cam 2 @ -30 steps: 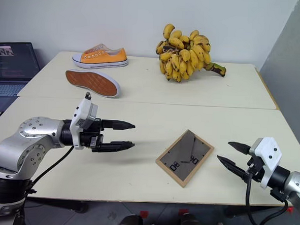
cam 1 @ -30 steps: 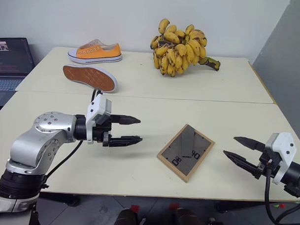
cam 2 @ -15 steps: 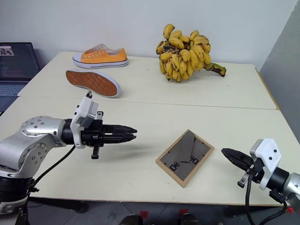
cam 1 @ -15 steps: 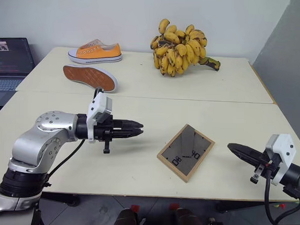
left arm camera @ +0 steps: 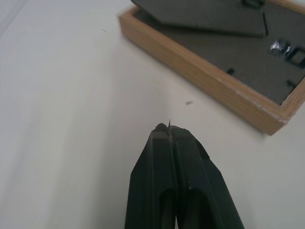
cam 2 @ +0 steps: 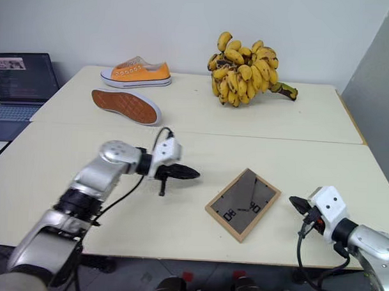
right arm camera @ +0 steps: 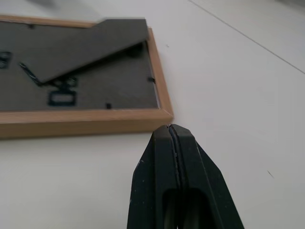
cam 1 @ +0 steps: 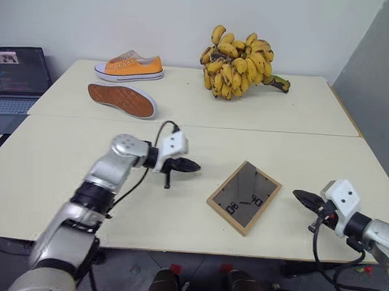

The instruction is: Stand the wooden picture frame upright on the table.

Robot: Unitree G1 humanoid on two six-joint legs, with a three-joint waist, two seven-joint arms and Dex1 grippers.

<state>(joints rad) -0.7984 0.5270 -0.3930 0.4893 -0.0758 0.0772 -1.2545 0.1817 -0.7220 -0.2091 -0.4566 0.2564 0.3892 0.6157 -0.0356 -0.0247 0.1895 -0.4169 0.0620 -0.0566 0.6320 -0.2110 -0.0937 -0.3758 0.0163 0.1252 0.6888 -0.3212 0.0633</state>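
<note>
The wooden picture frame [cam 1: 244,198] lies crooked to my left gripper, so my right gripper should push the frame's corner [cam 1: 279,185] square before my left gripper takes its edge.
The wooden picture frame [cam 1: 244,196] lies flat and face down on the near table [cam 1: 65,179], its dark grey back and stand facing up. It also fills part of the left wrist view [left arm camera: 224,62] and the right wrist view [right arm camera: 81,81]. My left gripper [cam 1: 195,165] is shut and empty, low over the table a short way left of the frame, pointing at it. On the frame's right side my right gripper [cam 1: 296,195] is shut and empty too, its tip close to the frame's right corner without touching.
A second table [cam 1: 183,100] joins at the back with an orange shoe [cam 1: 129,66], another shoe [cam 1: 122,99] lying sole up, and a big bunch of bananas [cam 1: 239,55]. A laptop [cam 1: 17,75] stands at the far left. A grey wall runs along the right.
Both grippers went from open to shut. The left arm stretched out and down toward the frame's left side. The right gripper dropped lower, near the frame's right corner. The camera shifted slightly.
</note>
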